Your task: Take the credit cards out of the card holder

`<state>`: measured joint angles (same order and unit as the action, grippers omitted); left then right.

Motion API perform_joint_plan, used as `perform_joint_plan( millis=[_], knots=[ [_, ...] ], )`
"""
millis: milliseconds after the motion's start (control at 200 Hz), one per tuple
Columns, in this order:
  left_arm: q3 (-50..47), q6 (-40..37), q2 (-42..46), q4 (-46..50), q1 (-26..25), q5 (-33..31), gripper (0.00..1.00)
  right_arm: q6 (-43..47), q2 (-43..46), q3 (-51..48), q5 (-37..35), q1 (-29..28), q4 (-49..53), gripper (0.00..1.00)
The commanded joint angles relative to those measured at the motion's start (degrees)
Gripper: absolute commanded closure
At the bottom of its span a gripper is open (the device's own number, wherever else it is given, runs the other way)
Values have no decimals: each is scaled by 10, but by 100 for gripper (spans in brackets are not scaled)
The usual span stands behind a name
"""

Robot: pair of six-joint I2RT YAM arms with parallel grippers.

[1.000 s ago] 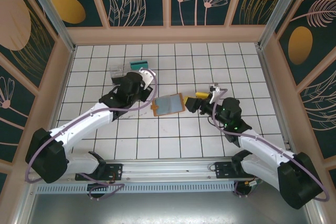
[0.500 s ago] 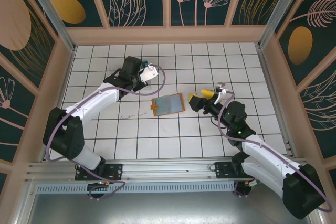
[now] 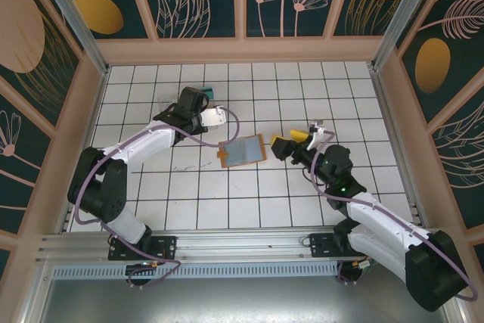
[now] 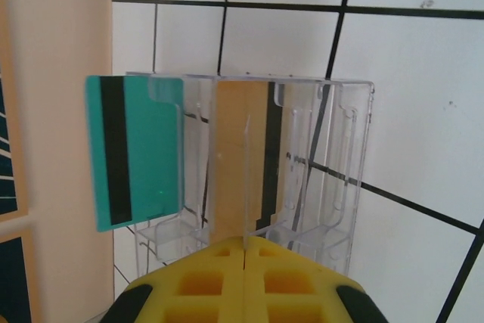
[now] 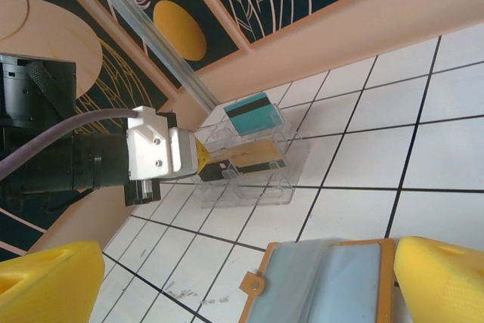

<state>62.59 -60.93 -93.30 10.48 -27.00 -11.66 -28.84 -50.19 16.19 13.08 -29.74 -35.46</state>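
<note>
The held card (image 4: 247, 168) lines up with the clear tray's middle slot (image 4: 265, 138), so my left gripper should keep lowering it until it rests inside, and then let go.
The card holder (image 3: 242, 150) lies open on the white tiles, orange-brown with pale blue-grey sleeves (image 5: 325, 285) facing up. My left gripper (image 3: 195, 104) is at the clear plastic tray (image 3: 170, 100) at the back left. Its yellow fingers (image 4: 197, 277) are pressed together on a thin gold card, held edge-on in front of a tan card with a black stripe (image 4: 231, 156), which sits in the tray's middle slot (image 5: 257, 153). A teal card (image 4: 136, 149) stands in the neighbouring slot. My right gripper (image 3: 290, 139) hovers open just right of the card holder, its jaws wide apart (image 5: 242, 285) with nothing between them.
The clear tray (image 4: 348, 149) sits close to the pale back wall (image 4: 53, 111). Walls with leaf patterns enclose the tiled floor on three sides. The left wrist's white camera block (image 5: 155, 153) and cable hang beside the tray.
My left gripper has travelled from beside the card holder back and left to the tray, staying shut. The right gripper has shifted slightly and stays open.
</note>
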Motion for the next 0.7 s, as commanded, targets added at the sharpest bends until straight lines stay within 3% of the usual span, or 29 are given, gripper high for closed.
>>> perform_joint_plan(
  millis=[0,691],
  knots=[
    [2,-24,-19,-34,2,1,100,1,-9,12,1,-2,3,1],
    [28,-35,-87,-81,9,-2,100,4,-29,15,7,-2,4,1]
  ],
)
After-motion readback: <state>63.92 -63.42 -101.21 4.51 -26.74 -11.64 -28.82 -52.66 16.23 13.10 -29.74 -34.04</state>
